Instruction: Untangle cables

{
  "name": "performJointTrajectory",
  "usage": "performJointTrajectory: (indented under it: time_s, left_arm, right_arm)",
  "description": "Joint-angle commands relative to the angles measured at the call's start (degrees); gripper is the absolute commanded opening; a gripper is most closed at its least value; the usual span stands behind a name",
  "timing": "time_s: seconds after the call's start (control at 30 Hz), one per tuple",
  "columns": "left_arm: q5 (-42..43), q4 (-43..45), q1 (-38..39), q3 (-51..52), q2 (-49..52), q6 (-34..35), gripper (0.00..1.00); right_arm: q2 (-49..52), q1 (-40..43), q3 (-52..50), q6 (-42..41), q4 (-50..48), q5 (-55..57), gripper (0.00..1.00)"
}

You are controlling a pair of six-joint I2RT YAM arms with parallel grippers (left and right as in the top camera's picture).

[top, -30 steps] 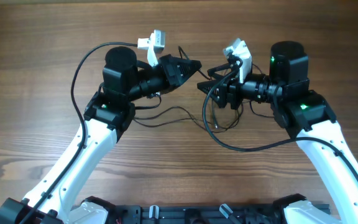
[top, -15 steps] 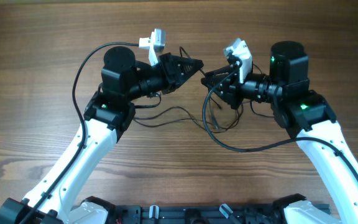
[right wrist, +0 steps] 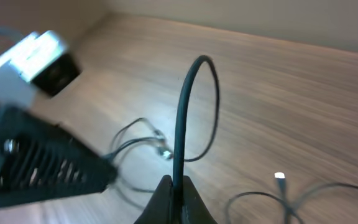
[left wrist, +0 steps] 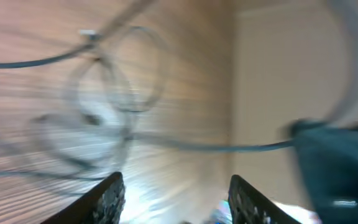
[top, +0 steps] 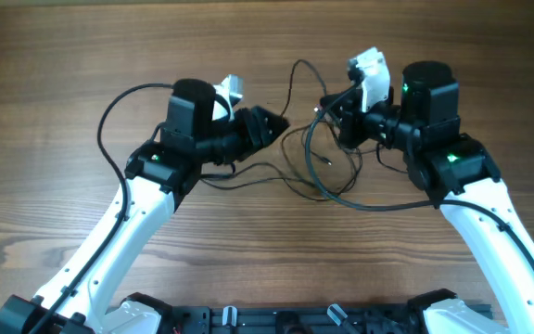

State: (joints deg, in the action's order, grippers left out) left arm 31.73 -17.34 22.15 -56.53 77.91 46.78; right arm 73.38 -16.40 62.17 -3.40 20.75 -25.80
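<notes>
The robot's right gripper should pull the cable it holds high and away over the clear wood, because that cable curves back toward the tangle beside the left gripper.
Several thin black cables lie in tangled loops on the wooden table between my two arms. My right gripper is shut on one cable, which rises from the pinched fingertips and arcs over toward the table. A silver-tipped plug lies on the wood to the right of it. Just left of the tangle, my left gripper is open with nothing between its fingers. The left wrist view is blurred, and in it the cable loops show ahead of the jaws.
Each arm's own thicker black cable hangs in a wide loop beside it. The left arm's gripper and white camera fill the left of the right wrist view. Bare wood surrounds the tangle.
The right gripper has shut on a cable and drawn back, lifting a loop of it. The left gripper has opened and moved back and lower, away from the right one.
</notes>
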Motion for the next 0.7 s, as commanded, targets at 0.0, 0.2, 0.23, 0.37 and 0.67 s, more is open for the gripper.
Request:
performJointTrajectory:
  time_s: [0.0,0.2,0.23,0.37,0.67]
  left_arm:
    - [-13.79,-5.55,0.2,-0.26,0.22,-7.63,0.57]
    - [-23.26,-13.05,0.2,-0.26,0.22,-7.61,0.59]
    - [-23.85,-13.64,0.2,-0.26,0.22,-7.61,0.59]
    - [-23.93,-13.81,0.2,-0.17,0.22,-7.61,0.59]
    - [-23.93,-14.23,0.2,0.02,0.22,-7.61,0.6]
  right_arm:
    - [-0.55,0.04,7.08,-1.57,-1.09,13.84,0.04]
    - [-2.67,5.38,18.53,-6.43,-3.37,29.88,0.04]
    - [-3.34,7.76,19.5,-7.96,-4.85,32.3,0.04]
    - [-3.89,17.99,19.74,-14.75,-7.78,37.07,0.04]
    - [0.66,30.1,19.71,-12.31,-2.82,33.18,0.04]
